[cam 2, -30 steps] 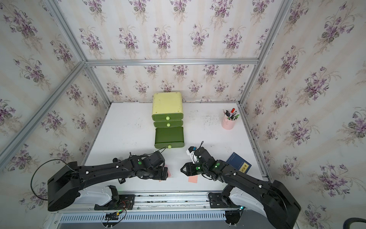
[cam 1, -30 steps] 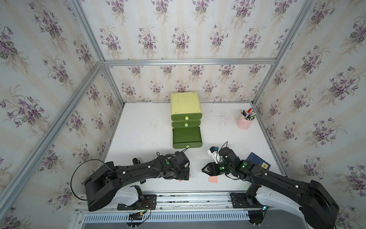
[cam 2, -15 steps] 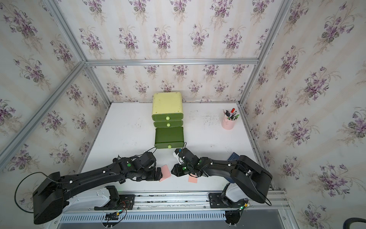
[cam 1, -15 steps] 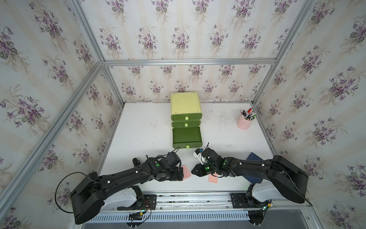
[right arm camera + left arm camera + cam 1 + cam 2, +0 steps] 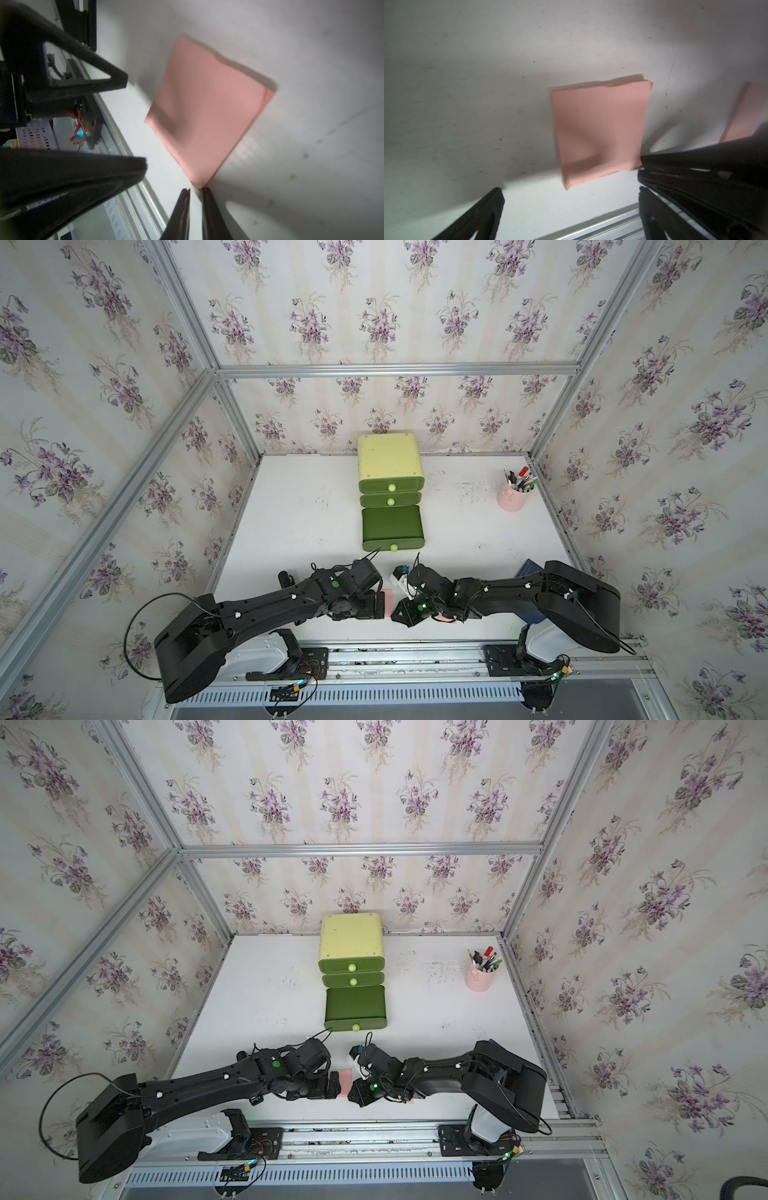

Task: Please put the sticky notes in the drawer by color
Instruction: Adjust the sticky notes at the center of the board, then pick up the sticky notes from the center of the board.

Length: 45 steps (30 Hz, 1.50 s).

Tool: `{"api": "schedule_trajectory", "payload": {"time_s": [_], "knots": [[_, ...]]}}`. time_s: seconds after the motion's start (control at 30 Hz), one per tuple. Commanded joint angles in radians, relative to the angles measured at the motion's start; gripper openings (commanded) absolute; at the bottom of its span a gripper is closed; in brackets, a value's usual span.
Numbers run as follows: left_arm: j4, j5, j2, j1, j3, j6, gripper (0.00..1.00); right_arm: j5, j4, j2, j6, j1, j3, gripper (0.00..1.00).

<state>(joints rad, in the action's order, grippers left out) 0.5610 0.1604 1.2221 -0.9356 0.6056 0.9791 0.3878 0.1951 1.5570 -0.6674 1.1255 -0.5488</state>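
Note:
My right gripper's fingers are crowding the pink sticky note's near corner (image 5: 636, 163). My right gripper should back away, and my left gripper should grip the note's side edges (image 5: 557, 136).
A salmon pink sticky note (image 5: 388, 600) (image 5: 344, 1080) lies near the table's front edge between my two grippers, slightly buckled. My left gripper (image 5: 571, 207) (image 5: 379, 605) stands open just left of it with nothing between its fingers. My right gripper (image 5: 195, 190) (image 5: 398, 609) is nearly shut, its tips at the note's (image 5: 207, 108) nearest corner. A second pink sticky note (image 5: 741, 112) (image 5: 448, 619) lies mostly under my right wrist. The drawer chest (image 5: 390, 464) (image 5: 351, 940) stands at the back; its bottom drawer (image 5: 392, 526) is pulled out and looks bare inside. The two upper drawers are shut.
A pink pen cup (image 5: 513, 497) stands at the back right. A dark blue booklet (image 5: 528, 570) lies by the right wall, partly under my right arm. The metal rail (image 5: 602, 226) runs along the table's front edge, close to both grippers.
My right gripper has moved left to the pink note and closed at its corner. My left gripper slid back to the left, uncovering the note, and stayed open.

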Motion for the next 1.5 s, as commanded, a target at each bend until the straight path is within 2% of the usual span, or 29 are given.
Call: {"api": "schedule_trajectory", "payload": {"time_s": [0.0, 0.3, 0.43, 0.5, 0.6, 1.13, 1.37, 1.47], "knots": [[-0.01, -0.007, 0.016, 0.001, 0.011, 0.0, 1.0, -0.006, 0.052, -0.042, -0.045, 0.005, 0.024, 0.2], [0.037, -0.055, 0.124, -0.012, 0.124, -0.04, 1.0, -0.235, -0.247, -0.299, -0.045, -0.03, 0.06, 0.26], [0.08, -0.065, 0.233, -0.026, 0.205, -0.069, 1.0, -0.281, -0.338, -0.42, -0.063, -0.094, 0.102, 0.28], [0.106, -0.07, 0.273, -0.028, 0.229, -0.082, 1.0, -0.291, -0.373, -0.477, -0.067, -0.121, 0.12, 0.35], [0.122, -0.078, 0.304, -0.034, 0.235, -0.082, 1.0, -0.297, -0.397, -0.538, -0.07, -0.134, 0.13, 0.4], [0.112, -0.082, 0.424, -0.085, 0.285, -0.063, 0.98, -0.296, -0.372, -0.546, -0.078, -0.136, 0.165, 0.43], [0.093, -0.063, 0.511, -0.107, 0.276, -0.061, 0.87, -0.309, -0.396, -0.583, -0.071, -0.137, 0.161, 0.43], [0.081, -0.046, 0.526, -0.109, 0.266, -0.063, 0.77, -0.311, -0.393, -0.594, -0.069, -0.137, 0.163, 0.43]]}}
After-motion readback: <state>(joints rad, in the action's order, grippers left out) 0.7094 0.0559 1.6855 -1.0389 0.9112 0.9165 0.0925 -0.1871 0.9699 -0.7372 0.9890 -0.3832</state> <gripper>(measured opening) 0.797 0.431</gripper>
